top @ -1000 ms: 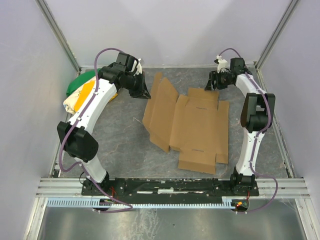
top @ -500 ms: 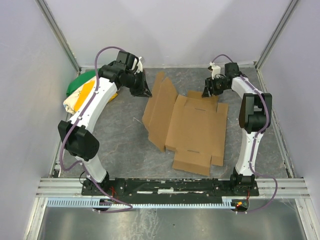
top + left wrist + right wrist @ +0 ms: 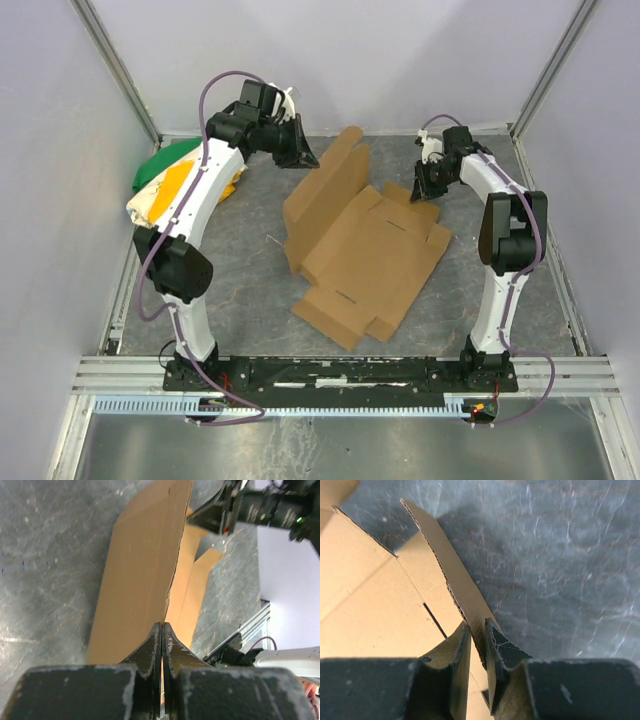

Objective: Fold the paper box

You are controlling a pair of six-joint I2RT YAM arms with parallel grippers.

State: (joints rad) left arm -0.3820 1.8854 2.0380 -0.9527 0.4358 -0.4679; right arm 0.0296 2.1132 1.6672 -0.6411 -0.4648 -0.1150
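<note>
My left gripper needs to swing that flap [image 3: 322, 196] back flat and straight before folding, because the paper box lies crooked [image 3: 372, 258] to the bar with its long flap tilted up.
The paper box [image 3: 372, 252] is an unfolded brown cardboard sheet lying askew on the grey table. Its long left flap [image 3: 328, 190] is tilted upward. My left gripper [image 3: 306, 158] is at that flap's far edge. In the left wrist view the cardboard [image 3: 137, 580] runs straight into the closed tips of that gripper [image 3: 162, 624], which is shut on its edge. My right gripper [image 3: 426, 188] is at the far right flap. In the right wrist view this flap [image 3: 447, 575] passes between the fingers of the right gripper [image 3: 477, 626], which pinch it.
A green, yellow and white cloth bundle [image 3: 163, 182] lies at the back left beside the left arm. Pale walls close in the sides and back. A metal rail [image 3: 340, 372] with the arm bases runs along the near edge. The right arm [image 3: 265, 510] shows in the left wrist view.
The right gripper came in over the far right flap and closed on it. The left gripper moved back and right, raising the left flap. The sheet turned and slid leftward.
</note>
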